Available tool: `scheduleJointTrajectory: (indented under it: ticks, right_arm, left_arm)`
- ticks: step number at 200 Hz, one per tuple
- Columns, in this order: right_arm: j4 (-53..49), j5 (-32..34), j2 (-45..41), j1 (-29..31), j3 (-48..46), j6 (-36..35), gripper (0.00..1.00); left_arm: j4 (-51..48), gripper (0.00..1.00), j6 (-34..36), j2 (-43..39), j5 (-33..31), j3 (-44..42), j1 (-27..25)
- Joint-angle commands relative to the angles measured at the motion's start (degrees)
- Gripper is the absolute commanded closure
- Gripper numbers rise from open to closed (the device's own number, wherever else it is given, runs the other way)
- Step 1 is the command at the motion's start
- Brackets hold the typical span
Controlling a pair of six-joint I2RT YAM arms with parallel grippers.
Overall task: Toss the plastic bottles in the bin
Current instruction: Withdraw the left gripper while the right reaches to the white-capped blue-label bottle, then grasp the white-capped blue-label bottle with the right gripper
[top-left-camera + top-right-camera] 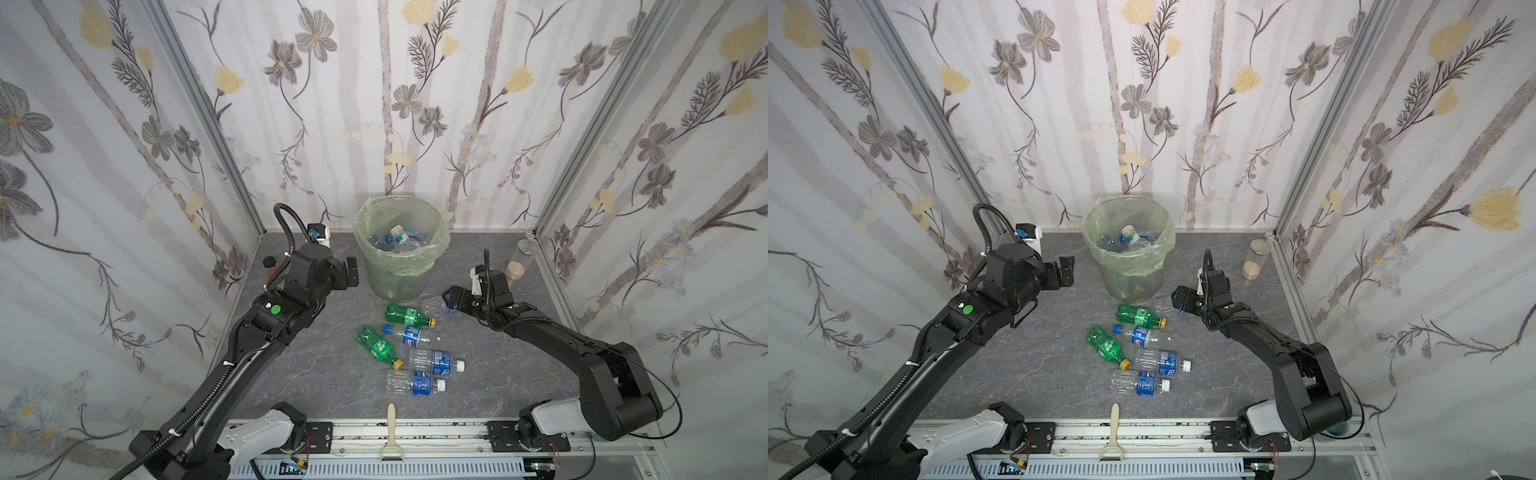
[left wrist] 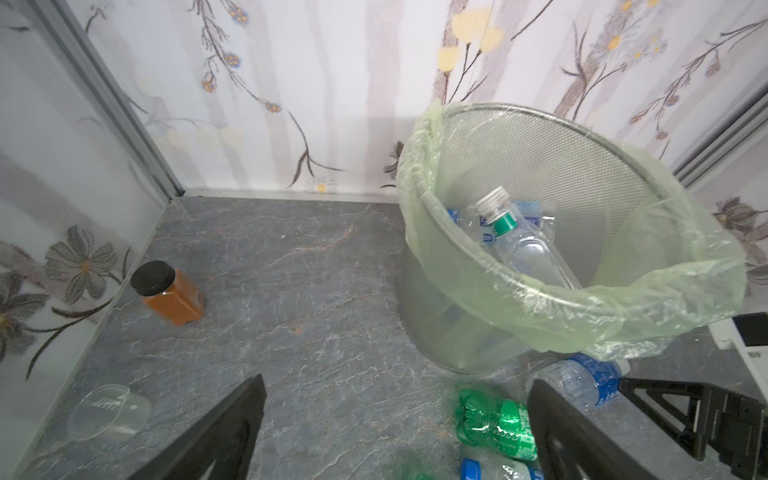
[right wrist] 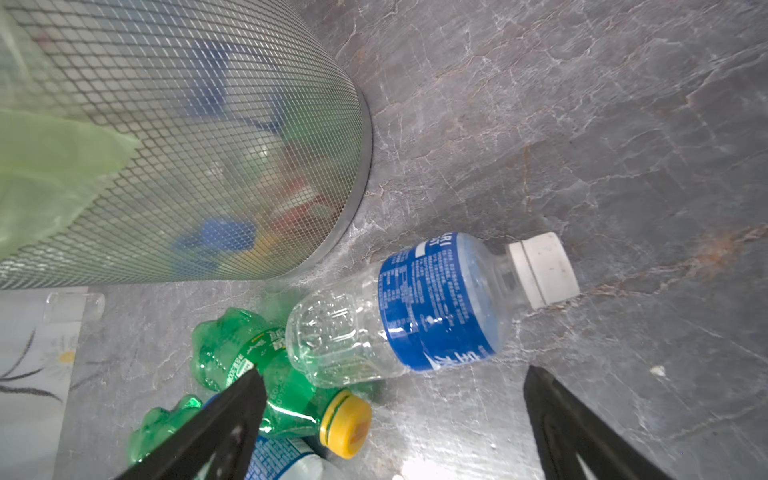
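My right gripper will lift the clear bottle (image 3: 428, 308), but the bottle should first swing round between the gripper's fingers as they close, because the bottle's white cap (image 3: 545, 269) points across the gripper's opening.
The bin (image 1: 441, 245), a mesh basket lined with a pale green bag, stands at the back middle and holds several plastic bottles (image 2: 523, 245). Several more lie on the table in front of it: two green ones (image 1: 409, 316) (image 1: 378, 347) and clear ones with blue labels (image 1: 436, 361). My left gripper (image 1: 351, 270) hovers open and empty left of the bin (image 2: 623, 316). My right gripper (image 1: 451, 301) is low at the bin's front right, open, just short of a clear blue-labelled bottle (image 3: 415, 316) lying beside the bin's wall (image 3: 187, 124). Nothing is between its fingers.
An amber jar with a black lid (image 2: 170, 295) stands by the left wall, and a clear cup (image 2: 110, 411) lies nearer. A tall clear cylinder (image 1: 521, 259) stands at the back right corner. A cream-handled tool (image 1: 391, 432) lies on the front rail. Walls close three sides.
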Motion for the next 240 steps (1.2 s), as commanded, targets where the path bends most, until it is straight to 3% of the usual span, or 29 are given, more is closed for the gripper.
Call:
scheduleJointTrajectory:
  ticks: [1, 52, 97, 149, 192, 240]
  right_arm:
    - [4.46, 1.96, 3.41, 0.15, 1.17, 3.91, 0.04]
    - [2.03, 4.14, 11.69, 1.04, 7.68, 3.43, 0.06]
    - [-8.18, 7.93, 19.39, 1.15, 18.40, -4.11, 0.09]
    - [-15.07, 12.09, 22.76, 1.17, 23.23, -9.60, 0.12]
    - [-16.48, 8.17, 24.24, 1.50, 25.07, -11.09, 0.11]
    - [-15.67, 8.67, 23.74, 1.62, 22.12, -11.80, 0.29]
  left_arm:
    - [2.00, 0.00, -1.12, -3.70, -2.34, -4.76, 0.16]
    - [2.10, 0.00, -1.12, -10.11, -2.47, -11.07, 0.42]
    - [2.21, 0.00, -0.35, -10.96, -2.69, -13.20, 0.50]
    - [2.45, 0.00, 0.15, -10.94, -2.68, -14.87, 0.51]
    - [2.86, 0.00, 0.53, -10.05, -2.59, -15.53, 0.49]
    - [4.05, 0.00, -0.19, -7.85, -1.91, -17.38, 0.60]
